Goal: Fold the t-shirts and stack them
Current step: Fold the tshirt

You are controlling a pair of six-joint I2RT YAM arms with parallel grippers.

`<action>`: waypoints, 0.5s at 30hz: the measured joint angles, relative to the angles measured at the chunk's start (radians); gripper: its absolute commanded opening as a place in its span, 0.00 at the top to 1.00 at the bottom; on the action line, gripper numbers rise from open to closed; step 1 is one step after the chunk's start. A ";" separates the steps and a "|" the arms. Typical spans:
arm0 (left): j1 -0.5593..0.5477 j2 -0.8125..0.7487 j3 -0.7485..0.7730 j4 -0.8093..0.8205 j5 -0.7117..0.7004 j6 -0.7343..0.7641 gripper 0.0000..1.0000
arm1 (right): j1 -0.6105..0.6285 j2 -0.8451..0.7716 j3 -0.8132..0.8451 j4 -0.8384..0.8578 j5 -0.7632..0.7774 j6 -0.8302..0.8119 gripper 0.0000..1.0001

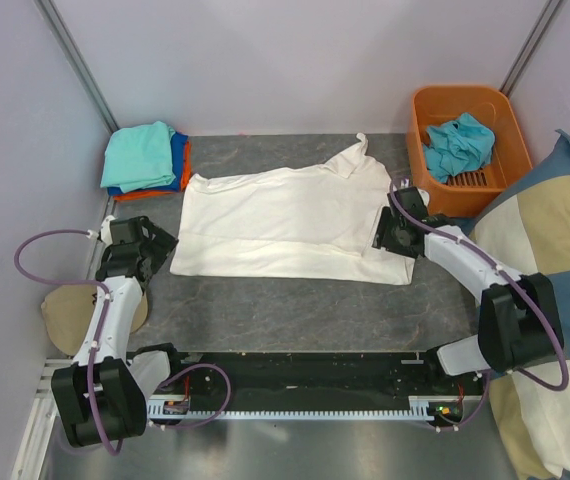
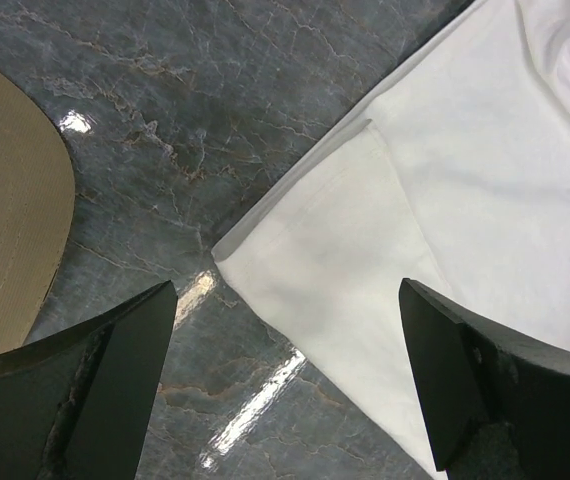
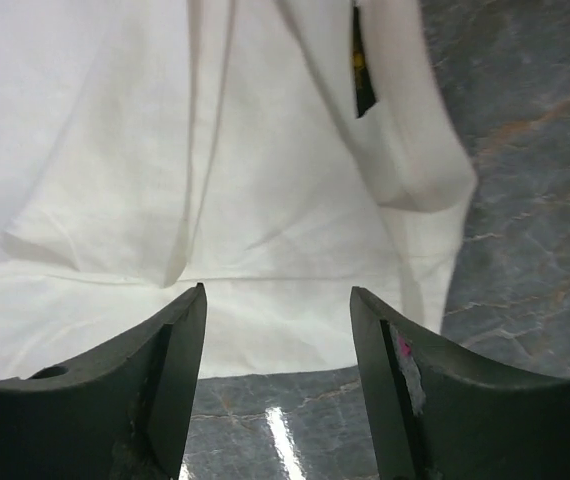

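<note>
The white t-shirt's upper layer is bunched up in a crease (image 1: 360, 251), far away from my left gripper, so next my right gripper pulls the crease toward the t-shirt's middle (image 1: 321, 211) before folding.
A large white t-shirt (image 1: 285, 222) lies spread, partly folded, on the grey table. A stack of folded teal, blue and orange t-shirts (image 1: 145, 158) sits at the far left. A crumpled teal t-shirt (image 1: 458, 146) lies in the orange basket (image 1: 435, 185). My left gripper (image 1: 158, 243) is open and empty beside the white shirt's left corner (image 2: 265, 250). My right gripper (image 1: 385, 235) is open and empty just above the shirt's right edge (image 3: 295, 340).
A tan pad (image 1: 60, 312) lies at the left beside my left arm, also in the left wrist view (image 2: 5, 210). A blue, cream and tan striped cushion (image 1: 555, 250) fills the right side. Lilac walls close the back and sides.
</note>
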 measured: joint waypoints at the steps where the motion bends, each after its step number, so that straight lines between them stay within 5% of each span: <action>1: 0.000 0.000 0.000 -0.002 0.003 0.000 0.00 | 0.004 0.023 0.000 0.012 -0.025 -0.007 0.33; 15: 0.000 0.000 0.000 -0.007 0.022 0.000 0.00 | 0.058 0.159 0.000 0.170 -0.272 -0.019 0.45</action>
